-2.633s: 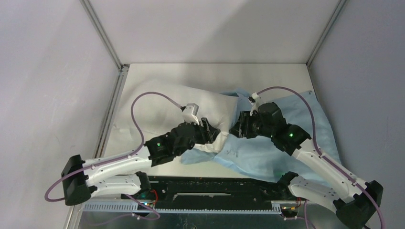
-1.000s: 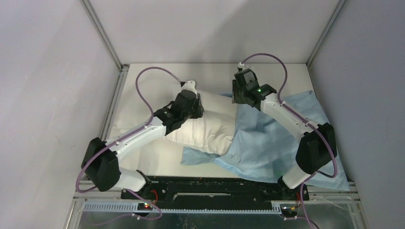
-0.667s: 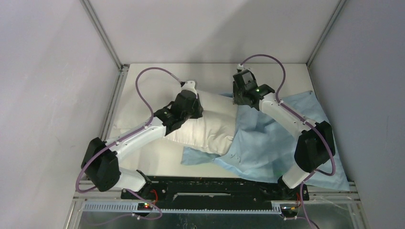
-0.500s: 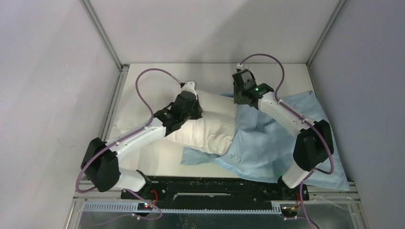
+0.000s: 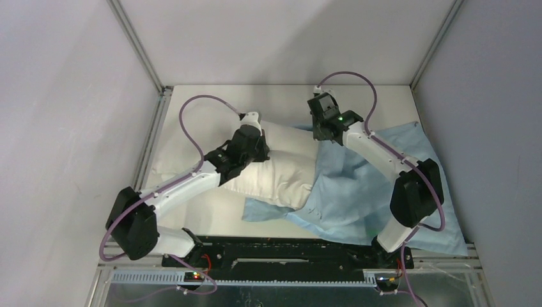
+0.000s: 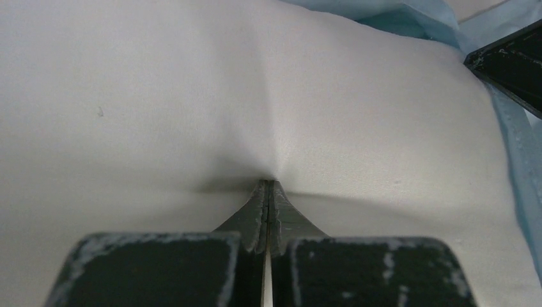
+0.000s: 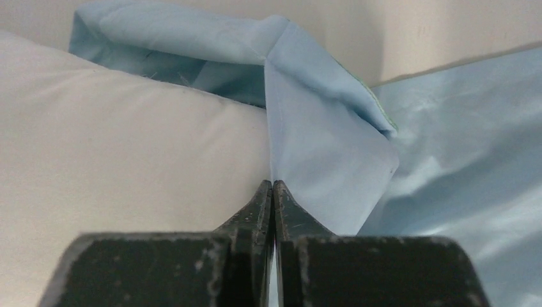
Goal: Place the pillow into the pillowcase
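The pillow's end bulges beside the pillowcase's hem [image 5: 318,159], away from my left gripper's pinch, so next my left gripper opens and presses that end [image 5: 305,169] in at the hem.
The cream pillow [image 5: 281,176] lies across the table's middle, its right end inside the mouth of the light blue pillowcase [image 5: 358,192], which spreads to the right. My left gripper [image 5: 263,151] presses into the pillow's top about midway between its near and far edges. In the left wrist view the jaws [image 6: 269,184] are closed, with pillow [image 6: 192,96] fabric puckered at the tips. My right gripper [image 5: 317,134] sits at the far corner of the pillowcase mouth. In the right wrist view its jaws [image 7: 273,184] are closed on the blue hem [image 7: 326,160], beside the pillow [image 7: 115,141].
The pale table [image 5: 281,99] is walled by grey panels behind and on both sides. A metal rail [image 5: 153,134] runs along the left edge. Part of the right gripper's black body [image 6: 511,64] shows in the left wrist view. The arm bases stand at the near edge.
Both arms went toward the pillow's far side. Over the last second both grippers closed, the left on pillow fabric, the right on the pillowcase hem.
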Controlling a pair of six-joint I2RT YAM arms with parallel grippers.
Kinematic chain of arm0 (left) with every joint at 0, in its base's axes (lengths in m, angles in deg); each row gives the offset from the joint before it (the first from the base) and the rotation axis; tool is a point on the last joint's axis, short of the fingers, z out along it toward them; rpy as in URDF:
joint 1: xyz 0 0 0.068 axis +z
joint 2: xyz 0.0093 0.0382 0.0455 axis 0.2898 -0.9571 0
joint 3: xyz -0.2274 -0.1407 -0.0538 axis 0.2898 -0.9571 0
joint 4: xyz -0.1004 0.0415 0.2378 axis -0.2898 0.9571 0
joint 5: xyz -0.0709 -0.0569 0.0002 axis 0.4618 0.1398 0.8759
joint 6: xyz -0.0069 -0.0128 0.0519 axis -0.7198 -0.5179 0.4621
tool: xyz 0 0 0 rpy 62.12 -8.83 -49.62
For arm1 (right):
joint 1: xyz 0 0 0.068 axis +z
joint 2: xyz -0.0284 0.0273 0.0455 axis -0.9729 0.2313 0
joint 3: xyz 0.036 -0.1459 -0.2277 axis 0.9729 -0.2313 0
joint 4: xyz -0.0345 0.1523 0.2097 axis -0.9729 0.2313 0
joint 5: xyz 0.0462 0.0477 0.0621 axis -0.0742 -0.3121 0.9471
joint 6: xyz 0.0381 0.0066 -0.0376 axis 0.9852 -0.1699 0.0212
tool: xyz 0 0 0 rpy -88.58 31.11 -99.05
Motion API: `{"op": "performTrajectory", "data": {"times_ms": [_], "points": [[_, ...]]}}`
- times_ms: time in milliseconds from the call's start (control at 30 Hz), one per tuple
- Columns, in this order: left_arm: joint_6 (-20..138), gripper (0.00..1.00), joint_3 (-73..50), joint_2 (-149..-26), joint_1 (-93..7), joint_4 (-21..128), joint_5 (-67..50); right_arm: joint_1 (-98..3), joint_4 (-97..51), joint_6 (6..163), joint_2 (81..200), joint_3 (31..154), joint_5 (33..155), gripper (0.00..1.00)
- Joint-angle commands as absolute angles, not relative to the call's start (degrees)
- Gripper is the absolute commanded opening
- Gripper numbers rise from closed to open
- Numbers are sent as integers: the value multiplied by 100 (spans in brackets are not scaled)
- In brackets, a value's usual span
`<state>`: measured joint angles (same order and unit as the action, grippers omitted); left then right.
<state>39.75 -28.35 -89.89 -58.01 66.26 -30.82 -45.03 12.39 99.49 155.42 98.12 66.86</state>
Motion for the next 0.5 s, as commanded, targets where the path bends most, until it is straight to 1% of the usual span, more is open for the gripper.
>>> {"op": "performTrajectory", "data": {"times_ms": [0,100,233,367,467], "points": [[3828,0,-3215,-8788,-5866,6905,-2914,-4201,1331,9786,15687,10577,6654,0],[3595,0,-3224,-8685,-6083,6718,-2880,-3886,1300,9703,15732,11158,6819,0],[3239,0,-3146,-8607,-6520,6398,-3218,-3579,1287,9711,15969,12099,7343,0],[2734,0,-3111,-8711,-6525,5905,-3516,-3414,1288,9813,16272,12752,7910,0],[2431,0,-2979,-8895,-6225,5656,-3917,-3409,1242,9880,16308,12927,8125,0]]}}
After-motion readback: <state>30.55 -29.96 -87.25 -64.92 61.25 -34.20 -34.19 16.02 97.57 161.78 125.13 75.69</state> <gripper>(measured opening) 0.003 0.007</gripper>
